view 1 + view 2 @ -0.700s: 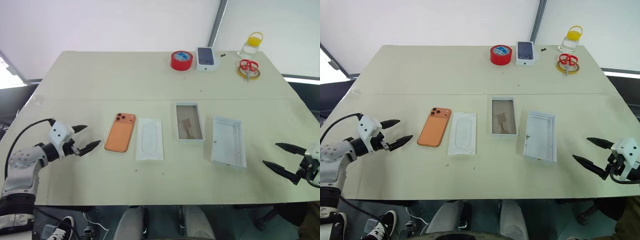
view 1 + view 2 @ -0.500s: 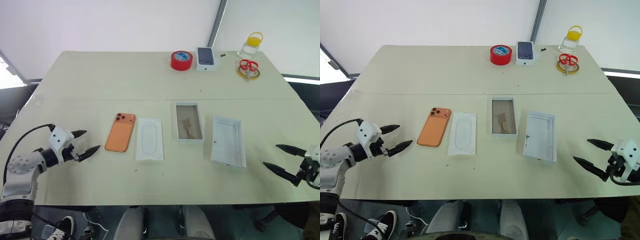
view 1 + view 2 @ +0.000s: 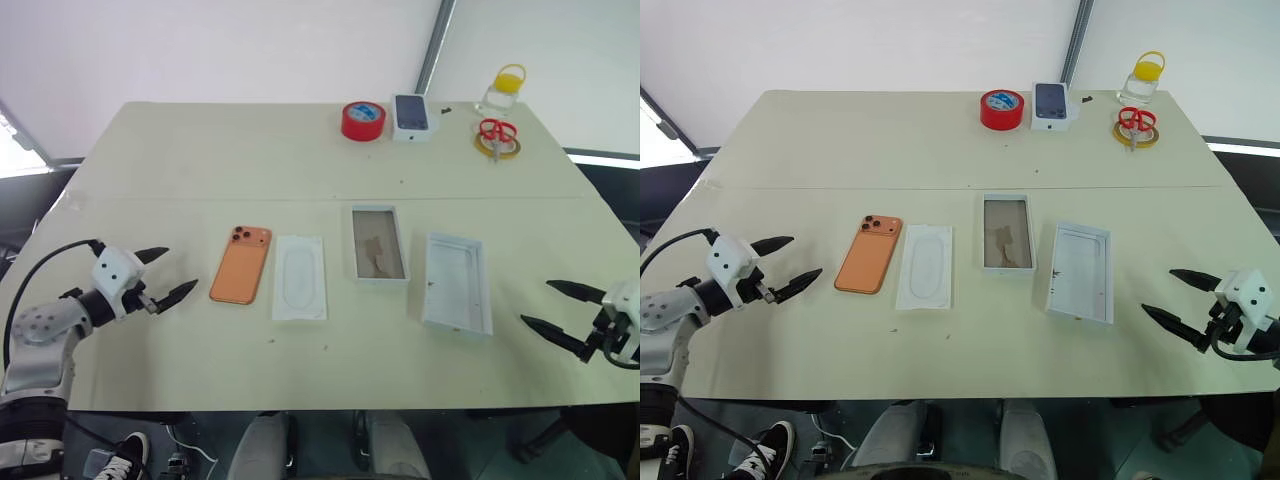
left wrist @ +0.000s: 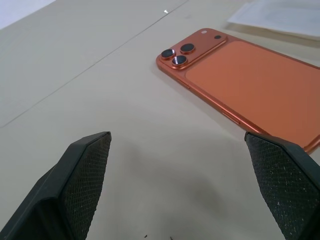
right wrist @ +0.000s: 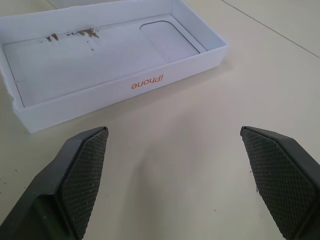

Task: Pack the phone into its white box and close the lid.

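Note:
The white box's opening (image 3: pixel 380 243) is just slightly wider, so when I lower the orange phone (image 3: pixel 241 265), I expect it to tip in edge first and then settle flat.
The orange phone (image 3: pixel 241 264) lies back up on the table, its camera cluster at the far end. To its right, past a flat insert, stands the white box (image 3: pixel 378 244) with a tan floor, and further right the all-white lid (image 3: pixel 457 281) lies open side up. My left gripper (image 3: pixel 182 268) is open just left of the phone, and the left wrist view has the phone (image 4: pixel 250 85) ahead of the fingers (image 4: pixel 85 175). Near the table's right front edge my right gripper (image 3: pixel 535 302) is open, pointing at the lid (image 5: pixel 125 90). Neither gripper holds anything.
A flat white insert (image 3: pixel 300 277) with an oval recess lies between the phone and the box. At the far edge are a red tape roll (image 3: pixel 363 120), a dark-screened phone box (image 3: pixel 411 115), red scissors on a yellow ring (image 3: pixel 496 138) and a yellow-capped jar (image 3: pixel 503 90).
The left gripper dipped a little and came back up beside the phone. The right gripper has barely shifted. Nothing on the table has moved.

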